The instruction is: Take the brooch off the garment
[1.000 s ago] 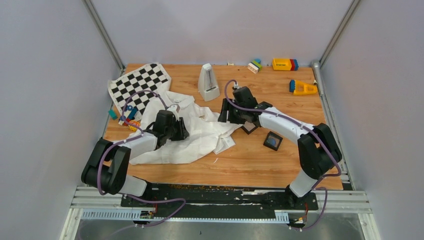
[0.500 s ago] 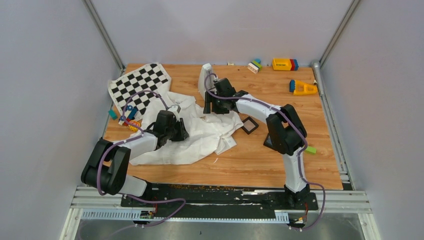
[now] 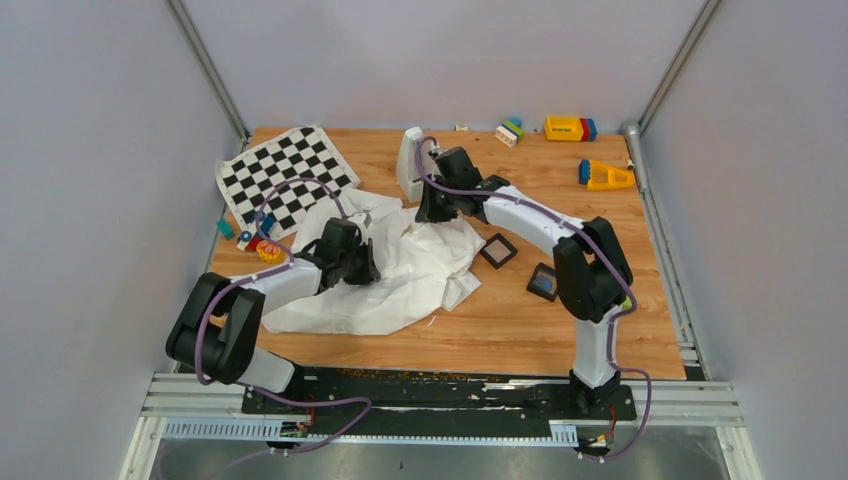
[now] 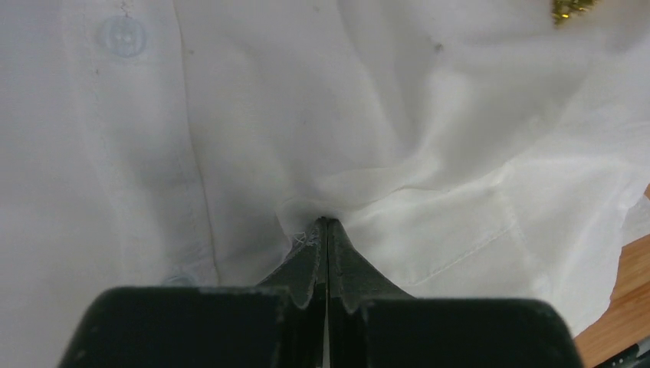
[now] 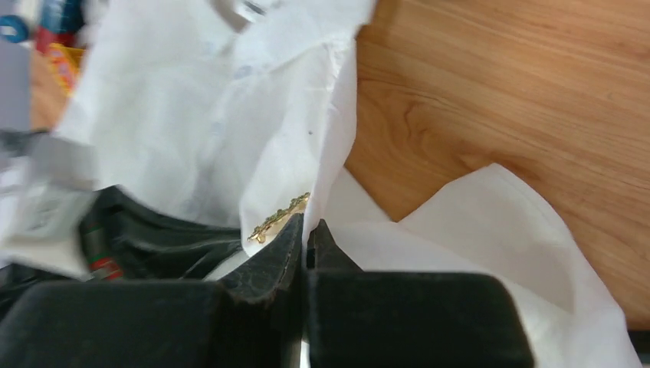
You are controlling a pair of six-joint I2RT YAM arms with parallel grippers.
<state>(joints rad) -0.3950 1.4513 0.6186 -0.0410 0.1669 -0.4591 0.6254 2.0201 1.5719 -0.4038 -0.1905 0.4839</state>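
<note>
My right gripper should keep the cloth lifted by the cloth edge (image 5: 331,165) it is holding next to the brooch, while my left gripper leaves its fold and takes the brooch (image 5: 280,218).
The garment (image 3: 390,290) lies crumpled, white, at the middle left of the table. My left gripper (image 3: 352,265) rests on its middle; in the left wrist view this gripper (image 4: 326,224) is shut on a raised fold of the garment (image 4: 230,115). The gold brooch (image 4: 571,9) glitters at that view's top right edge. My right gripper (image 3: 432,210) is at the garment's far right edge. In the right wrist view it (image 5: 309,226) is shut on a lifted cloth edge of the garment (image 5: 192,115), and the brooch (image 5: 277,217) lies against the outside of its left fingertip.
A chequered mat (image 3: 285,170) lies at the back left, small toys (image 3: 255,240) beside it. A white wedge-shaped object (image 3: 408,165) stands just behind my right gripper. Two black square boxes (image 3: 497,250) (image 3: 543,282) sit to the right; coloured toys (image 3: 570,128) (image 3: 605,177) at the back.
Both grippers have closed on cloth. My right arm swung left from the table's middle to the garment's far edge. The garment's upper part has shifted right, uncovering more of the mat.
</note>
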